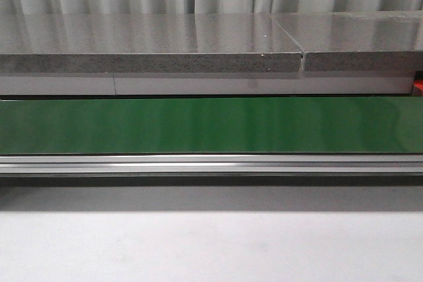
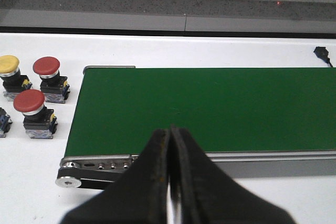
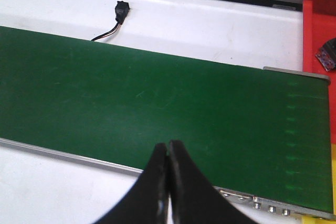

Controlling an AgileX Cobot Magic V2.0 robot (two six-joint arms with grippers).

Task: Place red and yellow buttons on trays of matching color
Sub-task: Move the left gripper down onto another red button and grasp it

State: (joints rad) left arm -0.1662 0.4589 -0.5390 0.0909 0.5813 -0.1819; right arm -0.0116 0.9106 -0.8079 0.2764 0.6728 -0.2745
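Observation:
I should use my left gripper to bring the nearer red button (image 2: pixel 30 102) to the green belt, because the red buttons (image 2: pixel 46 67) are at the belt's other end, out of my right gripper's reach.
In the left wrist view, two red buttons (image 2: pixel 46 66) (image 2: pixel 29 102) and one yellow button (image 2: pixel 9 65) stand upright on the white table beside the end of the green conveyor belt (image 2: pixel 210 108). My left gripper (image 2: pixel 169 129) is shut and empty, above the belt's near edge, apart from the buttons. My right gripper (image 3: pixel 168 144) is shut and empty above the belt's near edge (image 3: pixel 173 108). A red tray (image 3: pixel 319 30) shows past the belt's end in the right wrist view, with a dark button base (image 3: pixel 328 53) on it. A yellow tray is partly in view. Neither gripper shows in the front view.
The front view shows the green belt (image 1: pixel 211 125) with its aluminium rail (image 1: pixel 211 163), white table in front and a grey stone ledge (image 1: pixel 152 47) behind. A black cable plug (image 3: pixel 122 10) lies on the table beyond the belt. Another button part (image 2: pixel 2 120) sits at the frame edge.

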